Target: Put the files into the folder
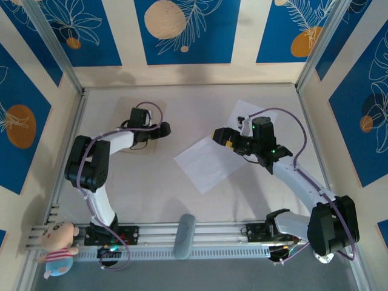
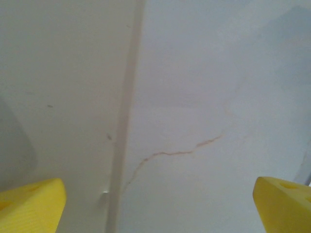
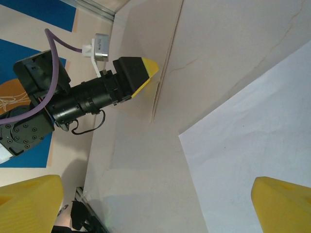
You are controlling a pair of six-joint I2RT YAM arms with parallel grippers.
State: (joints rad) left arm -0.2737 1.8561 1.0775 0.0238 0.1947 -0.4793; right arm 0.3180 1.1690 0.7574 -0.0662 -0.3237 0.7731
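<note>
The folder's edge (image 1: 158, 144) nearest the files has my left gripper hanging over it, so next my left gripper moves back to the folder's opposite edge and leaves this edge to my right gripper.
The folder (image 1: 125, 109) lies flat at the left back of the table, a tan panel partly under my left arm. My left gripper (image 1: 165, 128) hangs open at its right edge; in the left wrist view the folder (image 2: 63, 97) takes up the left side, and the left gripper (image 2: 158, 206) has nothing between its yellow fingertips (image 2: 31, 204). One white file (image 1: 209, 160) lies mid-table, a second file (image 1: 242, 112) behind it under my right arm. My right gripper (image 1: 217, 136) is open above the first file's far corner. The right wrist view shows that file (image 3: 262, 141), the folder's edge (image 3: 165, 63) and the left gripper.
Patterned walls (image 1: 182, 30) close in the table on three sides. A plush toy (image 1: 57, 248) and a grey object (image 1: 183, 235) sit on the rail at the near edge. A thin brown crack (image 2: 180, 153) runs across the table top beside the folder.
</note>
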